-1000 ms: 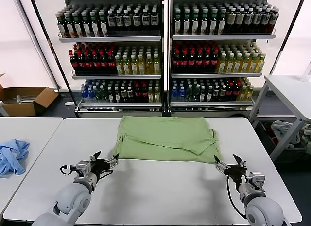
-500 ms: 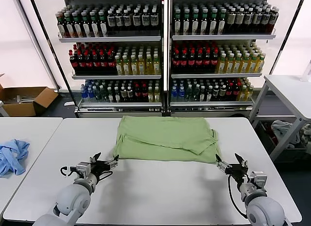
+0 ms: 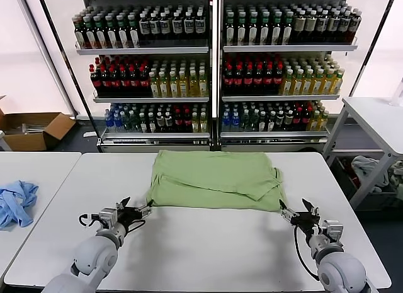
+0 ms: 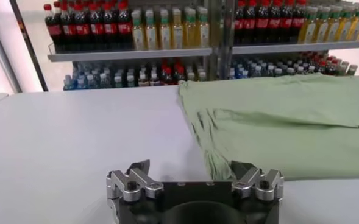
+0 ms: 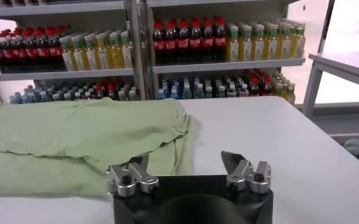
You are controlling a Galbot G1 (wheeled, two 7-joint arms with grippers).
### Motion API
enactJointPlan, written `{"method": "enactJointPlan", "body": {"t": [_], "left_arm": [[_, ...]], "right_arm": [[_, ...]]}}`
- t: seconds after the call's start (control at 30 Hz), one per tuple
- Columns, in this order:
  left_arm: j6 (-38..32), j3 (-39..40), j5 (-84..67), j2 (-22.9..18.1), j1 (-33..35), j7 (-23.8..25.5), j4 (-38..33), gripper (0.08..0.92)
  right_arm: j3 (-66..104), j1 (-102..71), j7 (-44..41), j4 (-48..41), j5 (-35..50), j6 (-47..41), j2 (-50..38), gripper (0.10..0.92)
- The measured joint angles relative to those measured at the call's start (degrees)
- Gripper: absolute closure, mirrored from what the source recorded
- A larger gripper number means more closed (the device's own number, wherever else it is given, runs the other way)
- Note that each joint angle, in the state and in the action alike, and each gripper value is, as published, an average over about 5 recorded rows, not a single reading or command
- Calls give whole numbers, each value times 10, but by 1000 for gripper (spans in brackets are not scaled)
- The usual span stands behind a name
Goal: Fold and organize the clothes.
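Note:
The light green shirt is lying at the table's far edge, so I should pinch and pull its near corners closer with my left gripper and right gripper before folding it.
The clothes are one light green shirt, lying folded flat at the far middle of the white table. My left gripper is low over the table at the shirt's near left corner, jaws open. In the left wrist view the shirt has its corner reaching in beside one finger of the left gripper. My right gripper is open at the near right corner. In the right wrist view the shirt has its edge under one finger of the right gripper. Neither gripper holds anything.
A light blue garment lies on the neighbouring table to the left. Shelves of bottles stand behind the table. A cardboard box is on the floor at the far left, and another table stands at the right.
Both grippers have hardly moved. The shirt has not moved.

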Motion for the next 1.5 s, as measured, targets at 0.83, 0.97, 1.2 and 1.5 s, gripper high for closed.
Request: {"method": "enactJointPlan", "body": {"t": [0.83, 0.97, 1.2, 1.5], "left_arm": [[5, 16, -7, -15, -12, 9, 4, 440], [5, 19, -6, -12, -10, 14, 4, 553], [3, 22, -1, -10, -4, 25, -3, 752], [-1, 25, 2, -1, 1, 30, -16, 920]], "right_arm": [[-34, 40, -20, -42, -13, -28, 23, 593], [-35, 42, -22, -43, -16, -31, 24, 713], [-33, 42, -24, -42, -17, -33, 21, 894], [-28, 35, -26, -33, -19, -34, 13, 911]]}}
